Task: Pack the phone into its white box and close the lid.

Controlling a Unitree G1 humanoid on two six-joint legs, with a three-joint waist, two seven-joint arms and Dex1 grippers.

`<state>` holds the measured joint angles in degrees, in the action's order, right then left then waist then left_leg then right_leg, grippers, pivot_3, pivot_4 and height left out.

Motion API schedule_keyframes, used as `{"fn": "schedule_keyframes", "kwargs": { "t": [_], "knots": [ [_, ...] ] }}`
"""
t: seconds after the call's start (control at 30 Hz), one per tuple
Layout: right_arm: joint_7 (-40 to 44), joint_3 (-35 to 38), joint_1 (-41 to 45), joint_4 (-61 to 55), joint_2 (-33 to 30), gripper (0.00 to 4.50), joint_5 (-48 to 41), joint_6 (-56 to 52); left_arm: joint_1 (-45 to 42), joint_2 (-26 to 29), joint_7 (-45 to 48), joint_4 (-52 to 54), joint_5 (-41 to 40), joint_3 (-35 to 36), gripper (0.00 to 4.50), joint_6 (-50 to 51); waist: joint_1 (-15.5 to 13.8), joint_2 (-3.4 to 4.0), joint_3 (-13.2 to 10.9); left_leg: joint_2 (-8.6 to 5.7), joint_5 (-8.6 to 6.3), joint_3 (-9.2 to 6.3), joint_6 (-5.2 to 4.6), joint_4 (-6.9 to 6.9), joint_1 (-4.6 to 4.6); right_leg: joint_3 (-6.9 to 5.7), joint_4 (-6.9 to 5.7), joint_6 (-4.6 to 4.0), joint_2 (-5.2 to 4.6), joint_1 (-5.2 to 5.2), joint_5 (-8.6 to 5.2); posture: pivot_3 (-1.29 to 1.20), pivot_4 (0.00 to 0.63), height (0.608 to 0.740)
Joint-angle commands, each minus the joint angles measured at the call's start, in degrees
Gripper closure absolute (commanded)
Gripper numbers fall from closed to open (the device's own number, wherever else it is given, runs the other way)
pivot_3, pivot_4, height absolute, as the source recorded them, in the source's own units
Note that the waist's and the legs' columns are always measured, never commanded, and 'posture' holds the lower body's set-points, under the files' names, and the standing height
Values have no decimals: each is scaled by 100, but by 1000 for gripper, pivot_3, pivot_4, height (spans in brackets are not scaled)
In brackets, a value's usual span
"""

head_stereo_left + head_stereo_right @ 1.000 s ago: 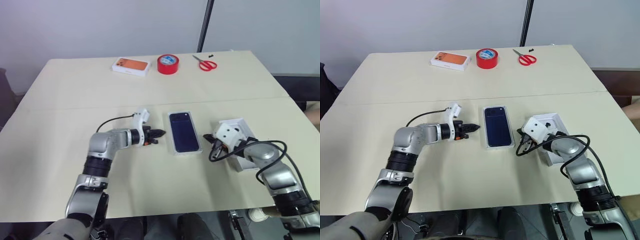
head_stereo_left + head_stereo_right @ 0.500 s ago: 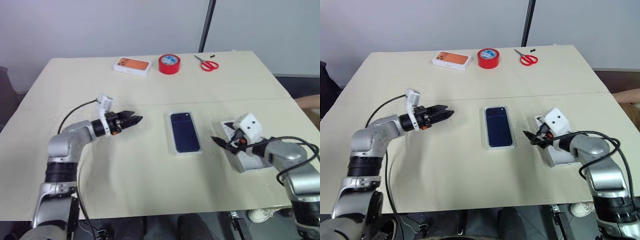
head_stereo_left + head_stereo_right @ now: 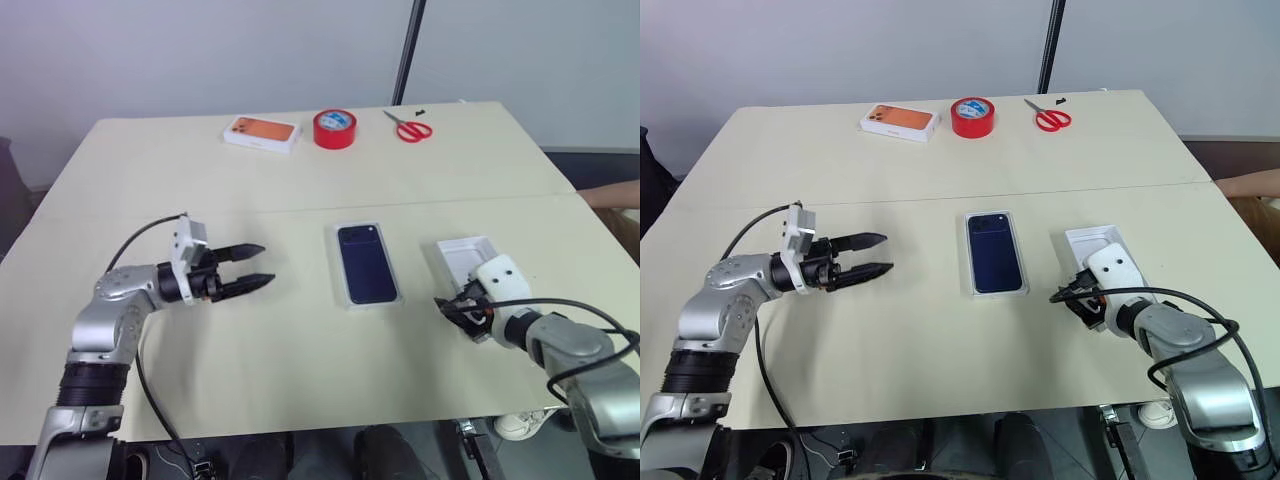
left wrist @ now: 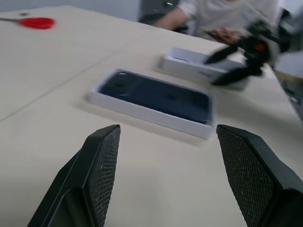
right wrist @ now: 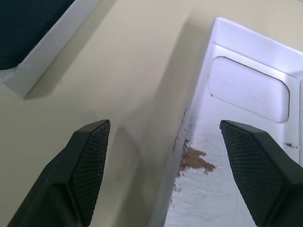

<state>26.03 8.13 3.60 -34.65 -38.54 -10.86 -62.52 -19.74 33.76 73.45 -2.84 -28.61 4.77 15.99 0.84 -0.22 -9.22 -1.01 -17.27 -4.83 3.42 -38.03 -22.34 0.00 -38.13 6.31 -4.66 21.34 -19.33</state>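
My right gripper should grip the lid's side (image 5: 176,156) by the brown patch and flip it over before closing the box, since the lid lies open side up (image 3: 466,256).
The dark navy phone (image 3: 366,265) lies back up in the shallow white box (image 4: 142,109) at the table's middle. To its right stands the lid (image 3: 463,254), open side up, white inside with an oval recess (image 5: 248,89) and a torn brown patch. My left gripper (image 3: 266,263) hovers well left of the box, pointing at it, fingers (image 4: 102,165) open and empty. At the lid's near left corner my right gripper (image 3: 447,307) is open and holds nothing. In the right wrist view the lid's wall (image 5: 199,90) runs between its fingers.
A white box with an orange phone picture (image 3: 262,133), a red tape roll (image 3: 334,128) and red scissors (image 3: 410,127) lie along the far edge. A person's hand (image 3: 612,194) shows at the right edge. A dark pole (image 3: 405,50) stands behind the table.
My left gripper went from shut to open. The left arm swung away leftward from the box. The right arm drew back toward the near edge, uncovering the lid.
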Motion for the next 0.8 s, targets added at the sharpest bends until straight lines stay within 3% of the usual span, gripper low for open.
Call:
{"fn": "schedule_keyframes", "kwargs": {
  "t": [0.03,0.33,0.57,0.67,0.8],
  "knots": [
    [61,-90,311,-315,-235,623,-222,-897,39,157,212,306,0,-52,1088,-251,-13,0,0,0,0,-1,0,1,-2,-1,2,0,0,0,0,0,150,740],
    [34,176,1159,-151,-149,623,-706,-2840,198,250,344,426,-64,-65,1088,-467,-2,0,0,0,-5,-1,-10,2,-3,-1,2,0,1,2,0,0,150,740],
    [-312,202,1242,85,-160,623,-595,-2998,355,147,145,564,-46,-89,1088,-470,-2,0,0,0,-5,0,-11,2,-4,-1,2,0,0,2,0,0,150,740],
    [-471,267,1167,151,-118,1468,-591,-2998,400,56,3,610,-23,-109,1088,-498,-12,0,0,-1,-5,0,-11,1,-3,-2,2,0,0,0,0,0,150,740],
    [-778,257,1304,202,35,3470,-511,-2998,460,-30,-174,748,-50,-128,1088,-429,-2,-1,0,-1,-5,0,-11,1,-3,-1,1,0,0,1,0,0,150,740]
  ]
}}
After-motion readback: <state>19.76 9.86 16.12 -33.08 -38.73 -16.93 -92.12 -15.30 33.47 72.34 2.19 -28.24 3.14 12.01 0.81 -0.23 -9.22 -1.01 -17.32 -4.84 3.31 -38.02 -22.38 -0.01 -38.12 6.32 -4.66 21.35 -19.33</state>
